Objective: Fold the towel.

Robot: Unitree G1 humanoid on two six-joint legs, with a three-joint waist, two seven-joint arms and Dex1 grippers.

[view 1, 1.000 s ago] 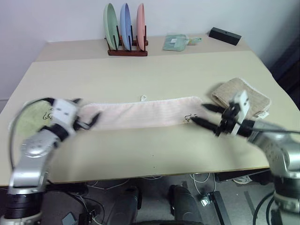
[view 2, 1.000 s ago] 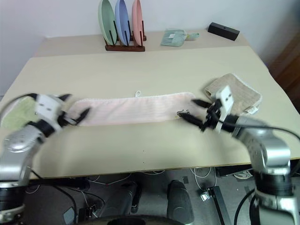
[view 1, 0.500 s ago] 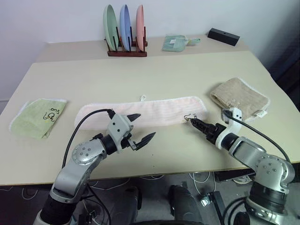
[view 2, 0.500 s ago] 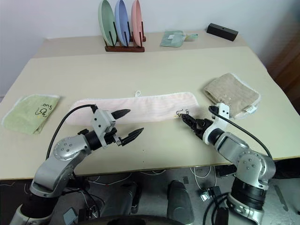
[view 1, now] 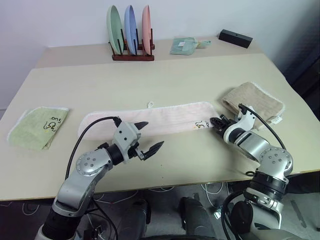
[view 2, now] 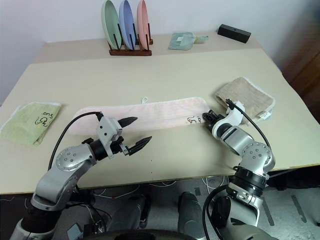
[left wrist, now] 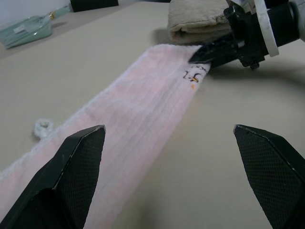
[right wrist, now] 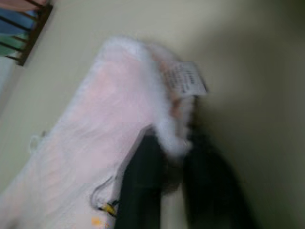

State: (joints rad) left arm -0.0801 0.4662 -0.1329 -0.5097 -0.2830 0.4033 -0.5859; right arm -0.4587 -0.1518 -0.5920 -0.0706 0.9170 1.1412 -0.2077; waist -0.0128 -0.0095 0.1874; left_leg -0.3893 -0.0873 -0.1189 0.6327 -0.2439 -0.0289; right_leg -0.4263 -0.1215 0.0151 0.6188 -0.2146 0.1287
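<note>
The towel is lying as a long, thin, flat strip (view 1: 172,120), so its right end will fold over and stay down when the robot's right gripper carries that end across toward the middle.
The towel (view 1: 150,120) lies flat as a long pale pink strip across the middle of the table, with a small loop (view 1: 149,104) on its far edge and a dark logo (view 1: 202,124) near its right end. My right gripper (view 1: 215,122) is at that right end, just beside the logo. The right wrist view has its black fingers (right wrist: 143,186) shut on the towel's white trimmed edge (right wrist: 169,138). My left gripper (view 1: 154,133) hangs open just in front of the towel's middle, over bare table, holding nothing. Its two fingers (left wrist: 71,167) stand wide apart in the left wrist view.
A folded light green towel (view 1: 37,127) lies at the left edge and a folded beige towel (view 1: 255,102) just right of my right gripper. A plate rack (view 1: 131,30), a small green packet (view 1: 182,45) and a black box (view 1: 235,37) stand along the back.
My right gripper has moved forward onto the towel's right end and shut on its edge. My left arm swung from the towel's left end to in front of its middle, then held still.
</note>
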